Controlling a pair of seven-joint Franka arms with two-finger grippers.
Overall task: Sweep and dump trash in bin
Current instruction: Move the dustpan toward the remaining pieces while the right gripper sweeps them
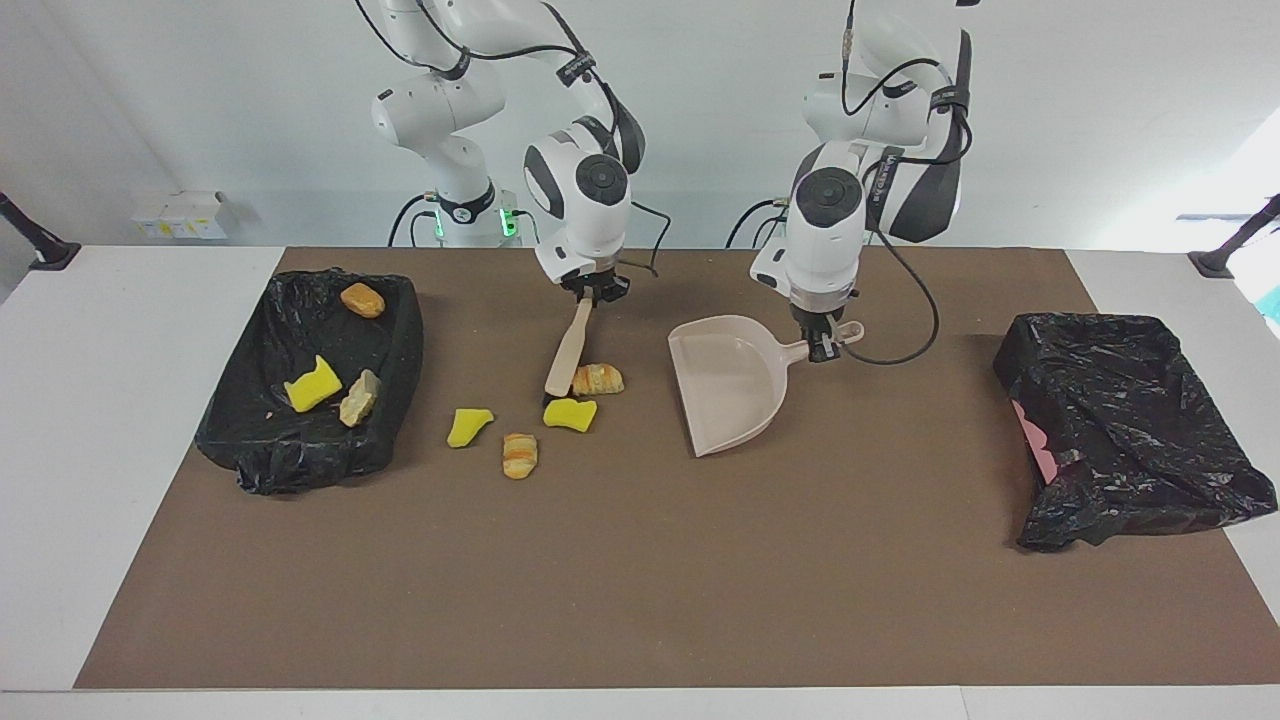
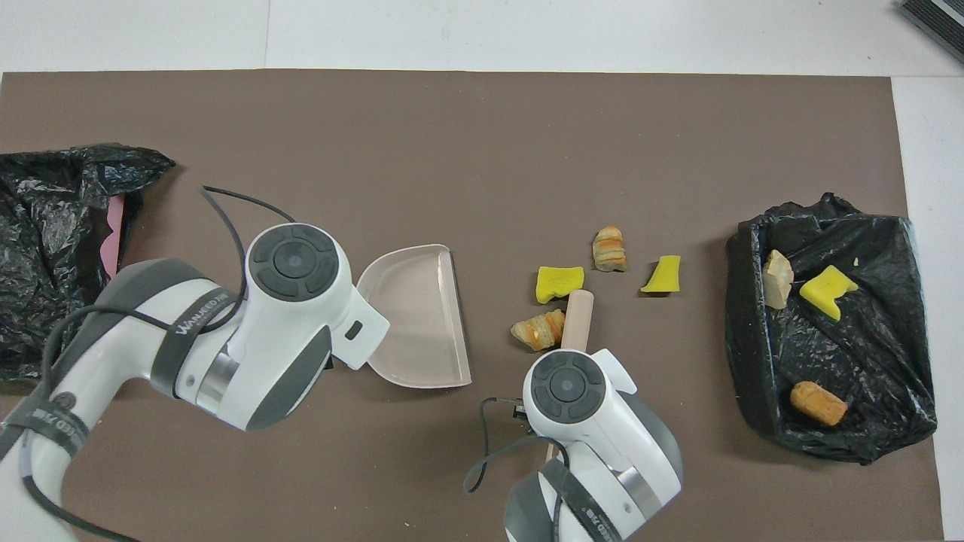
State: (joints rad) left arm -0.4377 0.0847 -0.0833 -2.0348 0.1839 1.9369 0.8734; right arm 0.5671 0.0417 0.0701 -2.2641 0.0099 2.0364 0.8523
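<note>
The brush's bristles are behind the near striped lump (image 1: 601, 380) and yellow chunk, so the robot's right gripper should brush those two into the dustpan (image 1: 729, 386) before the pieces farther away.
My right gripper (image 1: 594, 291) is shut on the handle of a brush (image 1: 568, 350) whose bristles sit on the mat beside a striped trash lump (image 1: 598, 379) and a yellow sponge chunk (image 1: 570, 413), on their side away from the dustpan. Another yellow chunk (image 1: 468, 425) and a striped lump (image 1: 519, 455) lie toward the right arm's end. My left gripper (image 1: 822, 345) is shut on the handle of the beige dustpan (image 1: 730, 385), whose open lip faces the trash. In the overhead view the wrists hide both grippers; the brush handle (image 2: 578, 320) touches the striped lump (image 2: 539, 330) near the dustpan (image 2: 418, 316).
A black-lined bin (image 1: 250, 440) at the right arm's end holds three pieces: an orange lump (image 1: 362, 299), a yellow chunk (image 1: 312, 385) and a tan one (image 1: 359, 397). A second black-bagged bin (image 1: 1130, 430) sits at the left arm's end.
</note>
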